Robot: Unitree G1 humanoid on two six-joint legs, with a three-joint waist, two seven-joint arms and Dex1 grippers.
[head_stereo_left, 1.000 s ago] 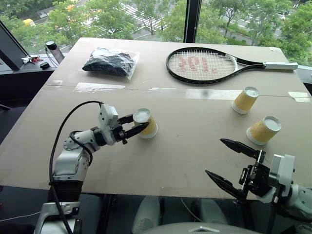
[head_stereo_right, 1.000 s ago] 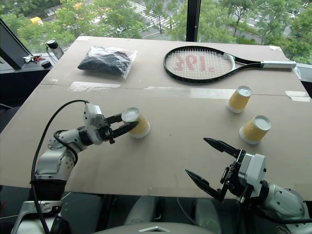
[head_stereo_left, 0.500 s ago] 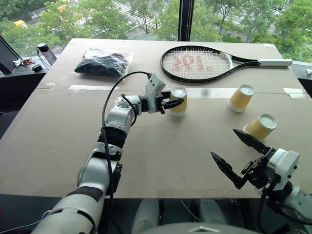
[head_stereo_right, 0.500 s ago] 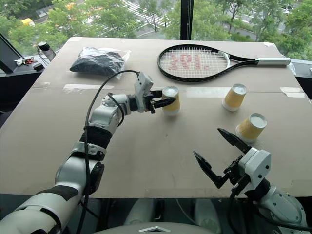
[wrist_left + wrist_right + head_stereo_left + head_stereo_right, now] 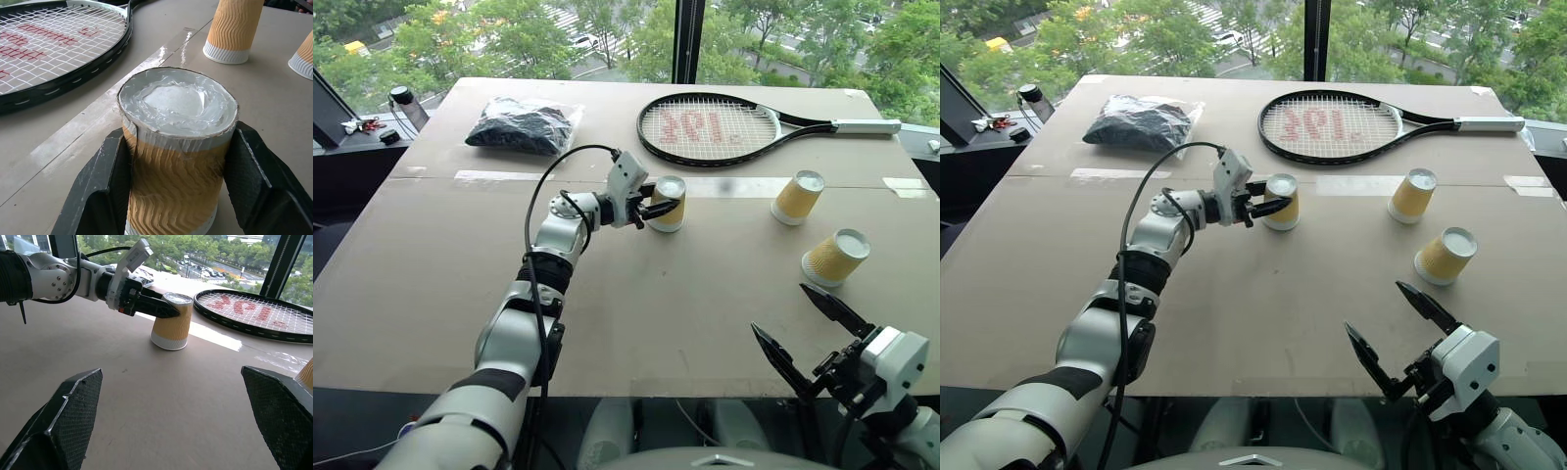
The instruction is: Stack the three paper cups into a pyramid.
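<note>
The nearest cup (image 5: 835,258) should stay round when I lift it, because the pinched cup in my left gripper keeps its round white base (image 5: 672,186).
Three yellow ribbed paper cups are on the brown table (image 5: 636,313), all upside down with the white base up. My left gripper (image 5: 663,207) is shut on one cup (image 5: 669,205) just in front of the racket head, its black fingers (image 5: 102,191) pressing both sides. That cup (image 5: 170,323) rests on the table. A second cup (image 5: 801,198) stands to the right, and the third cup (image 5: 839,258) is nearer me, leaning in view. My right gripper (image 5: 780,309) hovers open and empty at the table's near right edge, short of the third cup.
A black tennis racket (image 5: 715,127) lies at the back, handle pointing right. A clear bag of dark stuff (image 5: 524,125) sits at the back left. Tape strips (image 5: 504,176) cross the table. A bottle (image 5: 401,98) stands beyond the left edge.
My left gripper carried its cup forward and to the right, from the near left to just in front of the racket, then held still. The right gripper drew back toward the near edge.
</note>
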